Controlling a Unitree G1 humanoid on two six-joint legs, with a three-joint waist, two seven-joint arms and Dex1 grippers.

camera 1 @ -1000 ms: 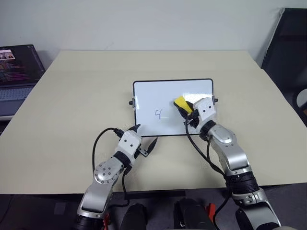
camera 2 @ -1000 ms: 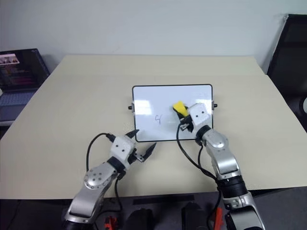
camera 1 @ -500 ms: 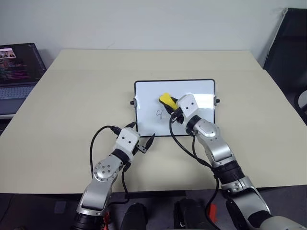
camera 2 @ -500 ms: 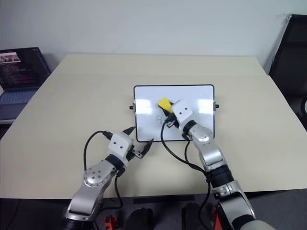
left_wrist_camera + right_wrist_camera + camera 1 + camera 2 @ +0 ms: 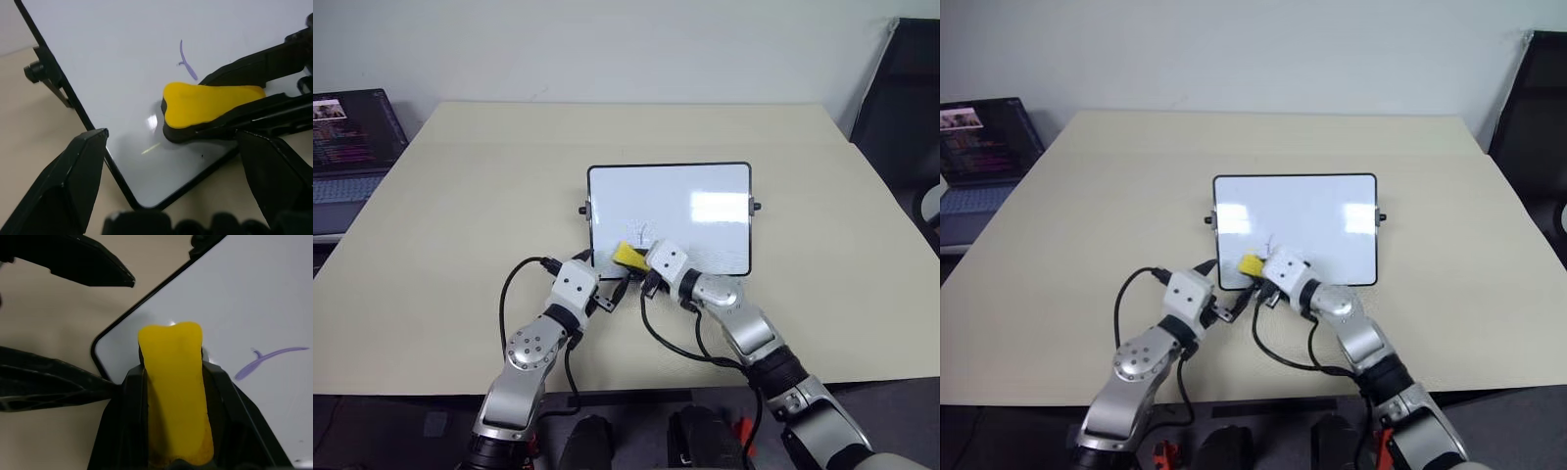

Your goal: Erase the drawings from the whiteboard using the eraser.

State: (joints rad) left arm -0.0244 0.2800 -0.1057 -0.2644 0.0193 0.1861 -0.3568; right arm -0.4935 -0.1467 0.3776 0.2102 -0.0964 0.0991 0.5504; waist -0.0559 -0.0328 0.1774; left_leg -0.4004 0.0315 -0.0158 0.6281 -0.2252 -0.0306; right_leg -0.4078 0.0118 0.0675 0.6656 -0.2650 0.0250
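The eraser point(image 5: 629, 257) is pressing by the whiteboard's near corner, away from the purple stroke point(image 5: 642, 233), so next I sweep it back over that stroke with my right gripper.
The whiteboard point(image 5: 705, 245) lies flat in the middle of the beige table. One thin purple stroke of the drawings point(image 5: 643, 235) remains on its near left part, also seen in the left wrist view point(image 5: 186, 61). My right gripper point(image 5: 634, 264) is shut on the yellow eraser point(image 5: 627, 257) and presses it onto the board by its near left corner, just short of the stroke point(image 5: 271, 360). My left gripper point(image 5: 603, 274) stands open with its fingers on either side of that same corner, right beside the eraser point(image 5: 210, 100).
An open laptop point(image 5: 347, 137) sits off the table's far left corner. A black chair point(image 5: 906, 98) stands at the far right. Black cables hang from both wrists over the table's near edge.
My right gripper swept the eraser from the board's right middle leftward and down to the near left corner. The 4-shaped mark has shrunk to one small stroke. My left gripper stayed put.
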